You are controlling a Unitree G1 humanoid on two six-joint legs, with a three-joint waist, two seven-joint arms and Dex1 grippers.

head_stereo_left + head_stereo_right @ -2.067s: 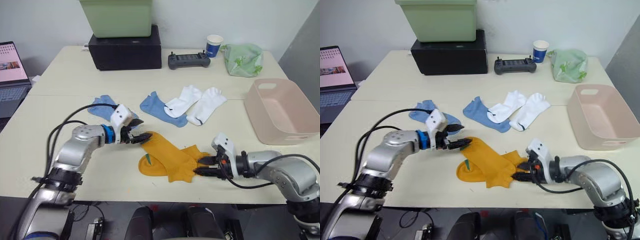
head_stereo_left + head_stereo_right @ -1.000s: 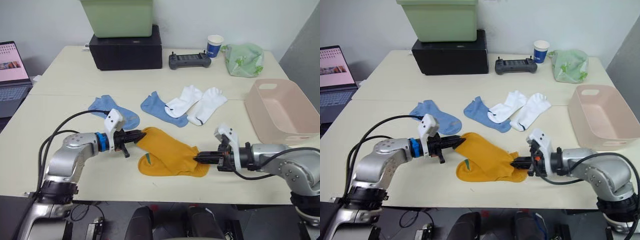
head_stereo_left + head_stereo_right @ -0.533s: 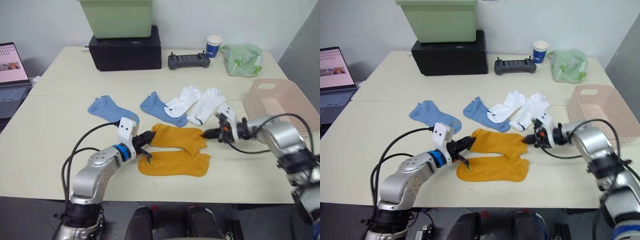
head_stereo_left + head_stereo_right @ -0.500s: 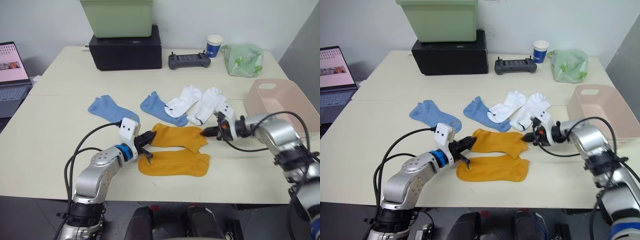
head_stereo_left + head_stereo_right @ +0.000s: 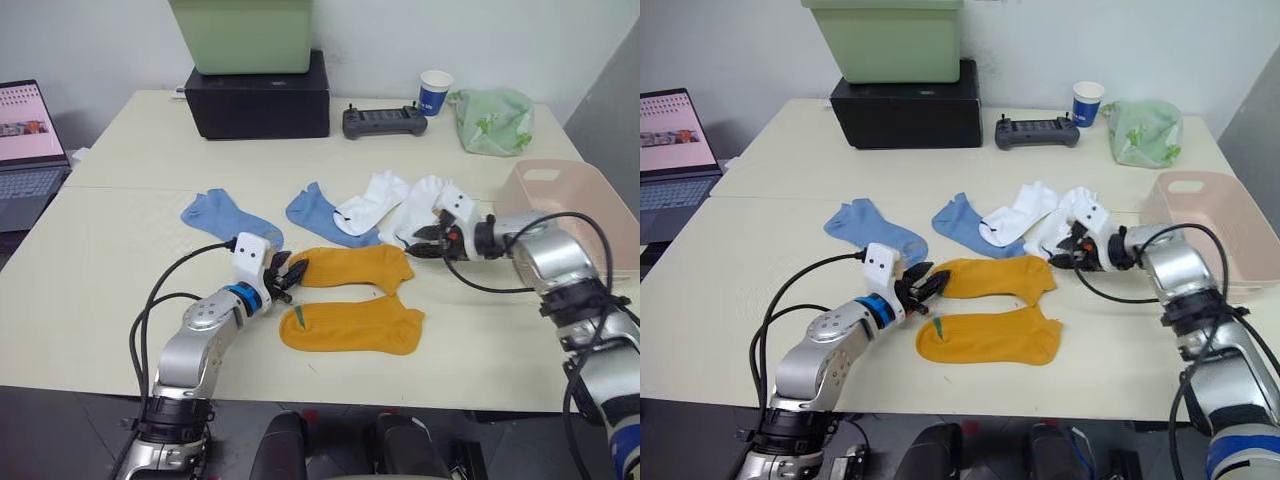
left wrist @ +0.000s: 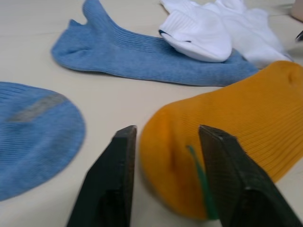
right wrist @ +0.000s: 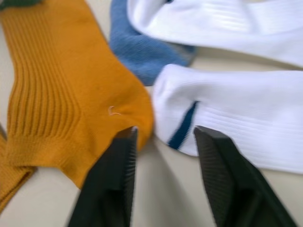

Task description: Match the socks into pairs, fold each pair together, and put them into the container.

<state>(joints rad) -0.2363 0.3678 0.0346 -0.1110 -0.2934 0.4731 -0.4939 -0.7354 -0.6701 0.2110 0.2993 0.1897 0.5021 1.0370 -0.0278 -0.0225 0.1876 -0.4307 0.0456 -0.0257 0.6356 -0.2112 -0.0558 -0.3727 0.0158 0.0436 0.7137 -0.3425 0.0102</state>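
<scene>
I expect the farther mustard-orange sock [image 5: 350,267] to droop at its sides from a tight fold when I lift both of its ends, because it lies flat with a wide, ribbed cuff [image 7: 35,149].
Two mustard-orange socks lie apart, side by side, near the table's front: the farther one [image 5: 352,268] and the nearer one [image 5: 352,326] with its green tab showing. My left gripper [image 5: 288,273] is open, its fingers [image 6: 111,187] astride the farther sock's toe end [image 6: 222,137]. My right gripper [image 5: 416,243] is open at that sock's cuff end [image 7: 71,104], right beside a white sock [image 7: 236,123]. Behind them lie two light blue socks [image 5: 228,220] [image 5: 318,212] and two white socks [image 5: 371,198] [image 5: 427,207]. The pale pink container [image 5: 560,166] stands at the right edge.
A light green bin [image 5: 252,32] sits on a black box [image 5: 258,92] at the back. A black controller [image 5: 384,121], a paper cup [image 5: 433,92] and a pale green bag [image 5: 492,118] line the back right. A laptop [image 5: 30,135] is at the left.
The orange socks, overlapped earlier, now lie apart. Both grippers have let go of the farther sock's ends and stand open there; the right one has edged toward the white sock.
</scene>
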